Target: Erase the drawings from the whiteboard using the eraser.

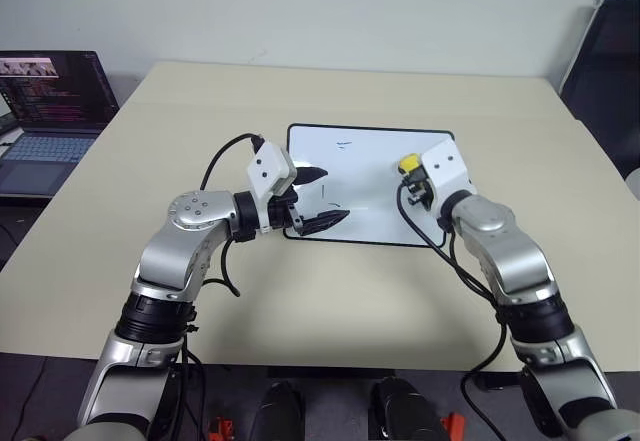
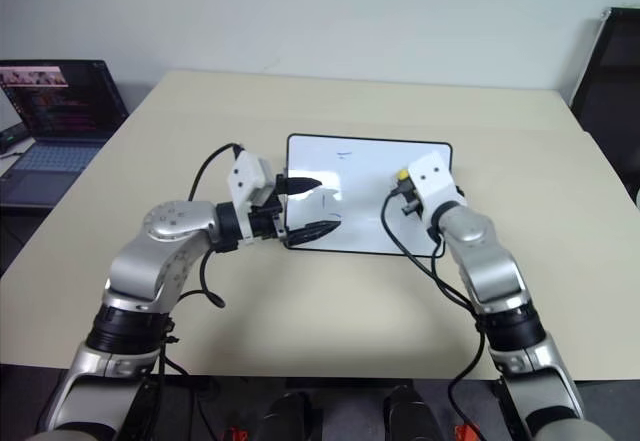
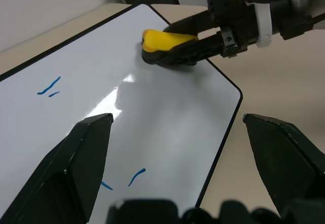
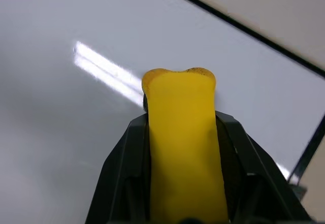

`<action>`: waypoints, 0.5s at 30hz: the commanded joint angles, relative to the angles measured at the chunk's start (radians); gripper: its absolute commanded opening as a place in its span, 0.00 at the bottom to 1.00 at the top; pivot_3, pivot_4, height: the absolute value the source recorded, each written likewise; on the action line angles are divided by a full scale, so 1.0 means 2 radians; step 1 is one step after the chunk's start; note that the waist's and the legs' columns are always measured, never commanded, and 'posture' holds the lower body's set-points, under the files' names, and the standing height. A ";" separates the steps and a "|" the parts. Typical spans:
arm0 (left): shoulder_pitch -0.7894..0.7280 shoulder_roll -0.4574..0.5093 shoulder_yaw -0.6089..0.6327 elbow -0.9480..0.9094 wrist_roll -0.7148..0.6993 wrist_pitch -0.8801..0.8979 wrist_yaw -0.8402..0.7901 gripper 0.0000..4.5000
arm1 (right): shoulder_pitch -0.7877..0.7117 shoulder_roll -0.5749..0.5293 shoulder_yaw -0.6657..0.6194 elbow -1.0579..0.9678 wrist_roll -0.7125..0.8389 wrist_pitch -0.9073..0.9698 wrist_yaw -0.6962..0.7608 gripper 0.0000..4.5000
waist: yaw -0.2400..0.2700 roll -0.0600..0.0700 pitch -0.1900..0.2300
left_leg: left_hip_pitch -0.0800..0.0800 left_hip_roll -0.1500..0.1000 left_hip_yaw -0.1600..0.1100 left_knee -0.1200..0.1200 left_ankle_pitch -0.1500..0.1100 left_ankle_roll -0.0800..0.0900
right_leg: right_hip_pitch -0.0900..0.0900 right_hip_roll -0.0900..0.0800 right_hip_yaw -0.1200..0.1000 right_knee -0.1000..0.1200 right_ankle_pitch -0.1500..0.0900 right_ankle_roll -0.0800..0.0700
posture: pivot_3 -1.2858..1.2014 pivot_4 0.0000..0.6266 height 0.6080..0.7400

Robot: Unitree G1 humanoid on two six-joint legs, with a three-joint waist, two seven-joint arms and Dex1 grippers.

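The eraser is over a clean part of the whiteboard (image 1: 388,181), so my right gripper needs to move back and bring the eraser onto the blue dashes (image 1: 344,145) first.
The whiteboard (image 1: 375,189) lies flat in the middle of the table, its black frame showing all round. Thin blue drawings mark it: a short pair of dashes near its far edge (image 1: 344,144) and small curves towards its near left part (image 3: 136,177). My right gripper (image 1: 413,173) is shut on the yellow eraser (image 1: 408,164), which sits over the board's right part, close to the surface (image 4: 181,132). My left gripper (image 1: 320,199) hovers open over the board's left end, nothing between its fingers (image 3: 86,148).
An open laptop (image 1: 50,111) stands on a lower surface to the left of the beige table (image 1: 300,301). A black chair (image 1: 610,61) is at the back right. Black cables hang from both wrists.
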 commanded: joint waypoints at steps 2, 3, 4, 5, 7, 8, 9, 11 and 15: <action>-0.013 -0.002 0.001 -0.008 -0.004 -0.011 -0.007 1.00 | 0.032 -0.010 -0.006 -0.033 0.018 0.061 0.027 0.29 | -0.002 0.000 0.000 | 0.001 0.000 0.000 0.000 0.000 0.000 | 0.001 0.000 0.000 0.000 0.000 0.000 | 0.52 0.24 1.00; -0.013 -0.002 0.001 -0.007 -0.004 -0.011 -0.007 1.00 | 0.031 -0.010 -0.005 -0.038 0.020 0.065 0.031 0.29 | -0.003 0.000 0.000 | 0.002 0.000 0.000 0.001 0.000 0.000 | 0.001 0.000 0.000 0.000 0.000 -0.001 | 0.52 0.24 1.00; -0.013 -0.002 0.001 -0.007 -0.004 -0.010 -0.007 1.00 | 0.027 -0.010 -0.005 -0.039 0.019 0.067 0.033 0.29 | -0.004 0.000 0.000 | 0.002 0.000 0.000 0.001 0.000 0.000 | 0.001 0.000 0.000 0.000 -0.001 -0.003 | 0.52 0.24 1.00; -0.013 -0.002 0.001 -0.007 -0.004 -0.010 -0.008 1.00 | 0.018 -0.009 -0.004 -0.035 0.013 0.062 0.030 0.29 | -0.005 0.000 0.000 | 0.002 0.000 0.000 0.001 0.000 0.000 | 0.001 0.000 0.001 0.000 0.000 -0.003 | 0.52 0.24 1.00; -0.012 -0.002 0.000 -0.008 -0.003 -0.010 -0.009 1.00 | -0.008 -0.005 -0.007 -0.014 -0.005 0.040 0.013 0.29 | -0.006 0.000 0.000 | 0.002 0.000 0.000 0.001 0.001 0.001 | 0.001 0.000 0.001 0.001 0.000 -0.004 | 0.52 0.24 1.00; -0.012 -0.002 0.000 -0.008 -0.003 -0.009 -0.009 1.00 | -0.020 -0.003 -0.009 -0.002 -0.012 0.028 0.005 0.29 | -0.007 0.000 0.000 | 0.002 0.000 0.000 0.001 0.001 0.001 | 0.001 0.000 0.001 0.001 0.001 -0.004 | 0.52 0.24 1.00; -0.011 -0.002 0.000 -0.008 -0.003 -0.009 -0.010 1.00 | -0.031 -0.001 -0.010 0.011 -0.017 0.017 -0.002 0.29 | -0.007 0.000 0.000 | 0.002 0.000 0.000 0.001 0.001 0.002 | 0.001 0.000 0.001 0.001 0.001 -0.004 | 0.52 0.24 1.00; -0.010 -0.002 0.000 -0.010 -0.004 -0.007 -0.010 1.00 | -0.048 0.003 -0.011 0.033 -0.024 0.000 -0.008 0.29 | -0.006 0.000 0.000 | 0.002 0.000 0.000 0.001 0.001 0.002 | 0.001 0.000 0.001 0.000 0.001 -0.004 | 0.52 0.24 1.00; -0.001 0.000 0.003 -0.015 -0.005 -0.003 -0.008 1.00 | -0.060 0.003 -0.006 0.054 -0.030 -0.012 -0.002 0.29 | -0.006 0.000 0.000 | 0.002 0.000 0.000 0.001 0.001 0.002 | 0.001 0.000 0.001 0.000 0.002 -0.002 | 0.52 0.24 1.00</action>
